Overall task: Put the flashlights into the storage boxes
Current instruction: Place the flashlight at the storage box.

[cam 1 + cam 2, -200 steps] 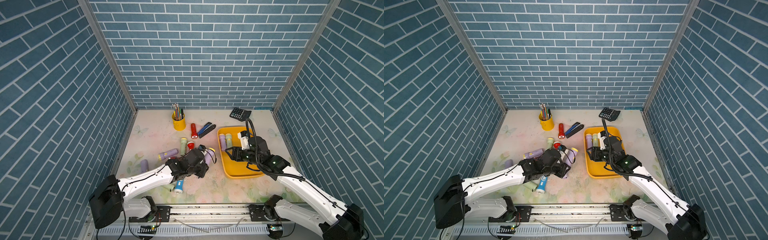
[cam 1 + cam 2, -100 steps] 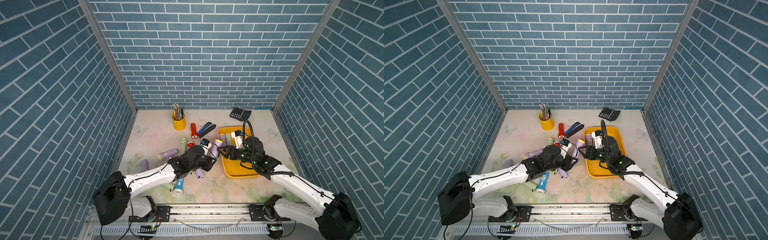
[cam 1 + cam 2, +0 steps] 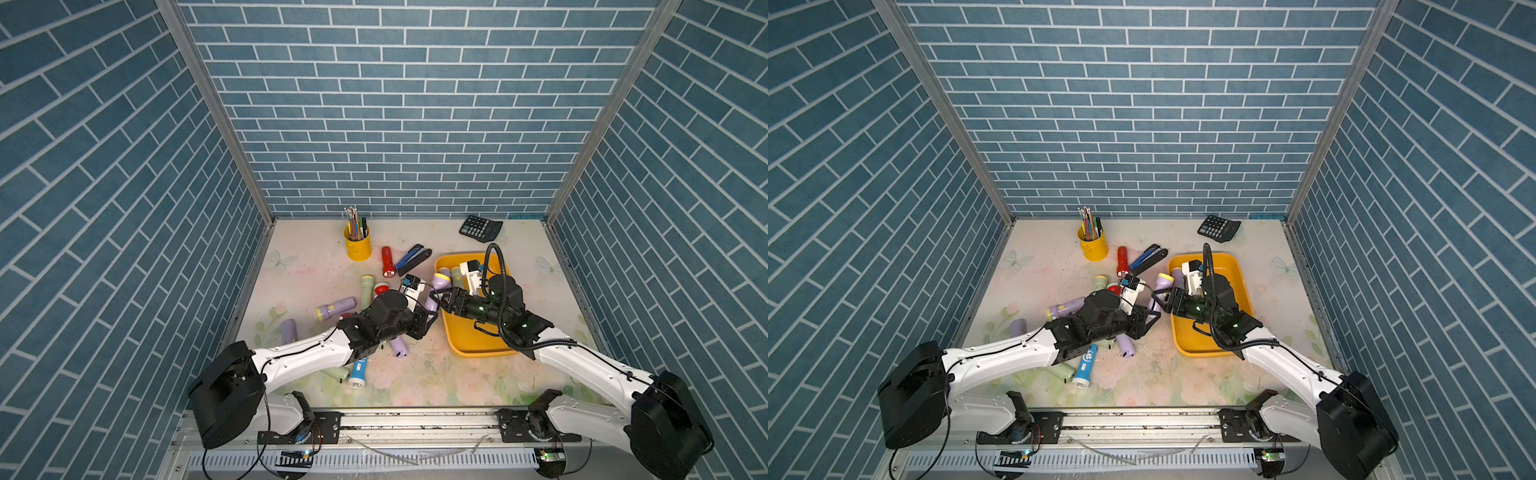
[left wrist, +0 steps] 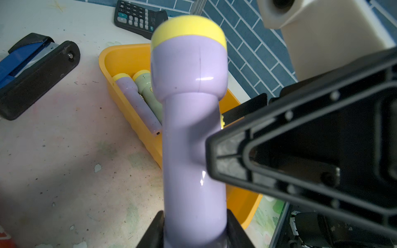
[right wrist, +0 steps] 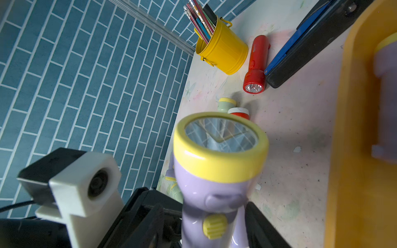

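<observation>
The robot's left gripper is holding the lilac flashlight's lower body [image 4: 194, 200] outside the box, so the right gripper should take that flashlight by its middle and lay it next to the pale green flashlight [image 4: 151, 95].
My left gripper [image 4: 194, 232] is shut on the lower body of a lilac flashlight [image 4: 191, 133] with a yellow-rimmed head, held up just left of the yellow storage box [image 3: 478, 353]. My right gripper [image 5: 212, 225] reaches over the box's left rim, with its jaws open on either side of the same flashlight [image 5: 217, 189]. One finger is close against it and a gap shows on the other side. In both top views the two grippers [image 3: 430, 316] [image 3: 1160, 299] meet at this flashlight [image 3: 1162, 281]. A lilac [image 4: 137, 103] and a pale green flashlight [image 4: 148, 94] lie in the box.
Loose flashlights lie left of the box: a red one [image 3: 387, 262], lilac ones [image 3: 336, 308] [image 3: 398, 347], a blue one [image 3: 358, 368], a green one [image 3: 366, 291]. A blue-and-black stapler [image 3: 413, 259], a yellow pen cup [image 3: 358, 245] and a calculator [image 3: 481, 227] stand at the back.
My left gripper has carried the lilac flashlight right, towards the box. My right gripper has come left out of the box to it, and its jaws have narrowed around it.
</observation>
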Available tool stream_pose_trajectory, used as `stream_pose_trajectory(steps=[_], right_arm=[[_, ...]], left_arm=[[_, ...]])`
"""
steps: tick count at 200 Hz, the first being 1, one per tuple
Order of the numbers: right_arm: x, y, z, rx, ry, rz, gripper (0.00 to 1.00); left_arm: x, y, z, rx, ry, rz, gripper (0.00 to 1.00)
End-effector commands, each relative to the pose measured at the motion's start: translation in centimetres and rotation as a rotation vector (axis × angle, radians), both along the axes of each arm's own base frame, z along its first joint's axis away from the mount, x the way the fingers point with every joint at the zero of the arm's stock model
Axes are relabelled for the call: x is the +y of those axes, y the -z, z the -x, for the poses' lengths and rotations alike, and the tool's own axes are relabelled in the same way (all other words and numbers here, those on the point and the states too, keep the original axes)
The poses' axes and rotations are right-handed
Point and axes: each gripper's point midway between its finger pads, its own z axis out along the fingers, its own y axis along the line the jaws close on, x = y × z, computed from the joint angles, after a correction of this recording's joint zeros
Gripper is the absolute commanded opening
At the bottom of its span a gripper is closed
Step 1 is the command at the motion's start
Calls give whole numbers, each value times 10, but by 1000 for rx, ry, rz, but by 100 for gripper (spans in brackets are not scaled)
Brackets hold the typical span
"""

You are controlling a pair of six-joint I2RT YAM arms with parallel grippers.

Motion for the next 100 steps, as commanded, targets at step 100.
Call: stream_pose_trajectory(steps=[100], right_arm=[[1,-26,2,-76,-3,-129,30]], left_arm=[[-1,-20,-2,-65,4,83,28]])
